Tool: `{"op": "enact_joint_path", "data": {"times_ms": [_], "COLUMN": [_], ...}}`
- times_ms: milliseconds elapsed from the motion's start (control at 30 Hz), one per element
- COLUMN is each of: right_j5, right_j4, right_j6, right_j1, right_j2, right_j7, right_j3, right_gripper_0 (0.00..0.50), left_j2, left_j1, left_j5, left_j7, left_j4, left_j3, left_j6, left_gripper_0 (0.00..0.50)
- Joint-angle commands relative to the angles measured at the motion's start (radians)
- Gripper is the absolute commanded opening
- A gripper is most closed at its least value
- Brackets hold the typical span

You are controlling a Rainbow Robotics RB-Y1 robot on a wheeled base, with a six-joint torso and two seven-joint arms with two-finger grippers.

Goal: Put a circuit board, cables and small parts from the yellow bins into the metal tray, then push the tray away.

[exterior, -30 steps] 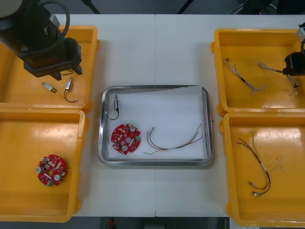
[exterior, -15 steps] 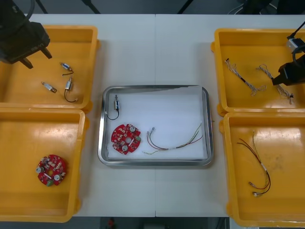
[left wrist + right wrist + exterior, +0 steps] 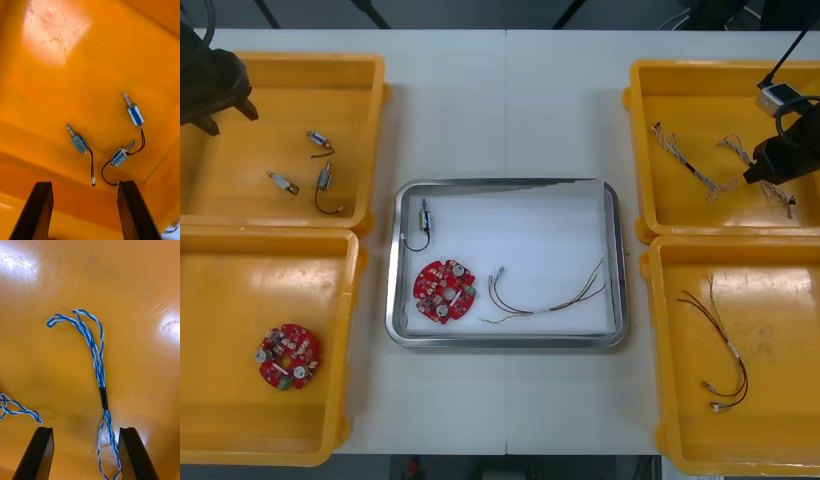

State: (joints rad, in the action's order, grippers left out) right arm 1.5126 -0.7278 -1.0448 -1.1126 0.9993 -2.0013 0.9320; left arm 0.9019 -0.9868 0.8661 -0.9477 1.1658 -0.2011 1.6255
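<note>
The twisted blue and white cable (image 3: 96, 356) will keep its bent loops in one bundle when I carry it, because a black band (image 3: 103, 397) holds the cable's parts together.
The metal tray (image 3: 617, 262) at the table's centre holds a round red circuit board (image 3: 444, 291), a small metal part (image 3: 423, 215) and a red and yellow cable (image 3: 545, 300). My right gripper (image 3: 766, 168) hovers over the back right yellow bin (image 3: 642, 80). It is open (image 3: 86, 429), and a twisted blue and white cable (image 3: 98, 363) lies on the bin floor between its fingers, untouched. My left gripper (image 3: 227, 118) is at the far left over the back left yellow bin (image 3: 370, 70). It stands open (image 3: 84, 183) above three small metal parts (image 3: 78, 142).
Another blue and white cable (image 3: 695, 165) lies in the back right bin. The front right bin (image 3: 655, 350) holds a black and red cable (image 3: 725, 350). A second circuit board (image 3: 288, 356) lies in the front left bin (image 3: 350, 340).
My left arm has swung left and back, uncovering the small metal parts in its bin. My right gripper has shifted slightly left and lower over the cable bin.
</note>
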Motion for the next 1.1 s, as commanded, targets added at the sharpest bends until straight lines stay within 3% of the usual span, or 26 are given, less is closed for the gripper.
{"op": "enact_joint_path", "data": {"times_ms": [33, 133, 467, 733, 1100], "right_j5": [-0.022, -0.032, -0.048, 0.009, 0.009], "right_j4": [0.007, 0.025, 0.128, 0.225, 0.271], "right_j6": [0.000, 0.003, 0.075, 0.069, 0.065], "right_j1": [-0.047, -0.070, -0.108, -0.108, -0.107], "right_j2": [0.010, -0.004, -0.068, -0.106, -0.140], "right_j7": [-0.051, -0.070, -0.149, -0.261, -0.277], "right_j3": [-0.018, -0.018, -0.018, -0.018, 0.008], "right_gripper_0": [0.500, 0.500, 0.500, 0.500, 0.500], "left_j2": [0.029, 0.008, -0.034, -0.060, -0.067], "left_j1": [-0.046, -0.044, -0.042, -0.010, 0.027], "left_j5": [-0.067, -0.111, -0.122, -0.113, -0.122], "left_j7": [0.110, 0.185, 0.385, 0.507, 0.530], "left_j4": [-0.028, -0.032, -0.043, -0.048, -0.051], "left_j3": [-0.052, -0.075, -0.146, -0.159, -0.239], "left_j6": [-0.058, -0.072, -0.102, -0.141, -0.220], "left_gripper_0": [0.500, 0.500, 0.500, 0.500, 0.500]}}
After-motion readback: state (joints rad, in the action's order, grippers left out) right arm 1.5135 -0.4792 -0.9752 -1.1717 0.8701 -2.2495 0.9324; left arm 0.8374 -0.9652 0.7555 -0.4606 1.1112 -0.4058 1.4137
